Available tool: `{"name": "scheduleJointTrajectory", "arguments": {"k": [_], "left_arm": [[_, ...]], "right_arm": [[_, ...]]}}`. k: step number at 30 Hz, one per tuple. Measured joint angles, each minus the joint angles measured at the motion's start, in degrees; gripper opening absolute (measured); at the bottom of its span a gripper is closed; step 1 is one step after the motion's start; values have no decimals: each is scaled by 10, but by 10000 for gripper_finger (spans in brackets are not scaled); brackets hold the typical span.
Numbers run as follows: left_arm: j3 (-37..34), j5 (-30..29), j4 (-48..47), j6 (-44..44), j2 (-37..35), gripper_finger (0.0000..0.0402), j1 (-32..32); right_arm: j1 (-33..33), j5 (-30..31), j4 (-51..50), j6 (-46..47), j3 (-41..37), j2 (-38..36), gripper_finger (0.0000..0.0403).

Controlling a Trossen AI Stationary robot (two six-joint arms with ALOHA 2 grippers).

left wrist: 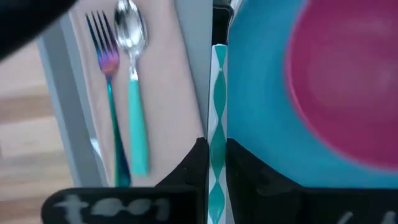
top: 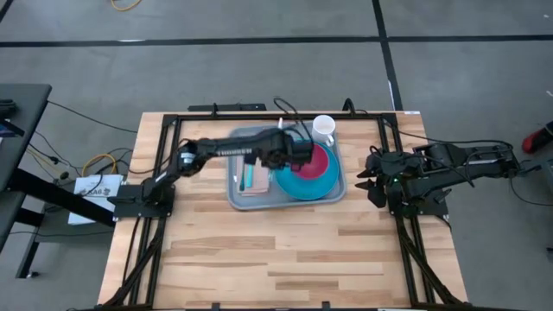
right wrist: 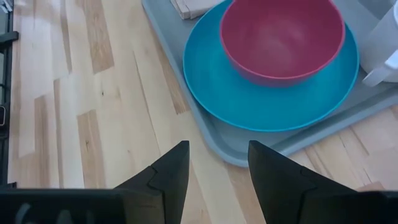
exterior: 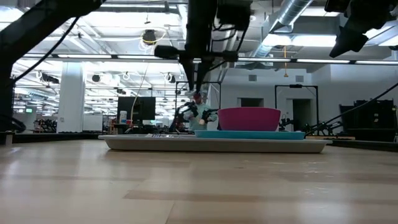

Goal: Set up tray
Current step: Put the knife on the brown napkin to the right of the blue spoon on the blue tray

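My left gripper is holding the striped knife, which hangs next to the blue plate's edge (left wrist: 235, 93), so next I swing back and put the knife on the napkin (left wrist: 171, 115) next to the spoon.
The grey-blue tray (top: 259, 204) lies on the wooden table. On it are a tan napkin (left wrist: 168, 74) with a fork (left wrist: 109, 93) and a spoon (left wrist: 134, 93), and a blue plate (top: 311, 185) with a pink bowl (top: 322, 161) on it. A white cup (top: 324, 128) stands at the tray's far right corner. My left gripper (left wrist: 216, 146) hangs over the tray between the napkin and the plate, shut on a knife with a teal-and-white patterned handle (left wrist: 219, 93). My right gripper (right wrist: 217, 152) is open above the bare table, just right of the tray. My left gripper pinches the knife (left wrist: 217, 134) between its two fingers. The knife lies along the fingers. Its free end (left wrist: 219, 53) reaches past the fingertips over the strip of tray between napkin and plate. Whether that end touches the tray I cannot tell.
A black frame runs along the table's left, right and far edges (top: 259, 115). Bare wood (top: 276, 259) spreads over the table's near half. The tray's near right corner (right wrist: 249, 152) lies just in front of my right fingers.
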Motion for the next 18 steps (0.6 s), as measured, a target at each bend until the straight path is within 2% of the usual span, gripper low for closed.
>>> {"name": "scheduleJointTrajectory", "arguments": {"k": [5,14,18], "left_arm": [[0,13,25,45,0,13,40],[-1,46,28,59,-23,13,59],[-56,57,28,33,-57,13,59]], "right_arm": [[0,0,-2,0,0,-4,155],[0,7,-4,0,0,-12,155],[0,20,-6,0,0,-22,155]]}}
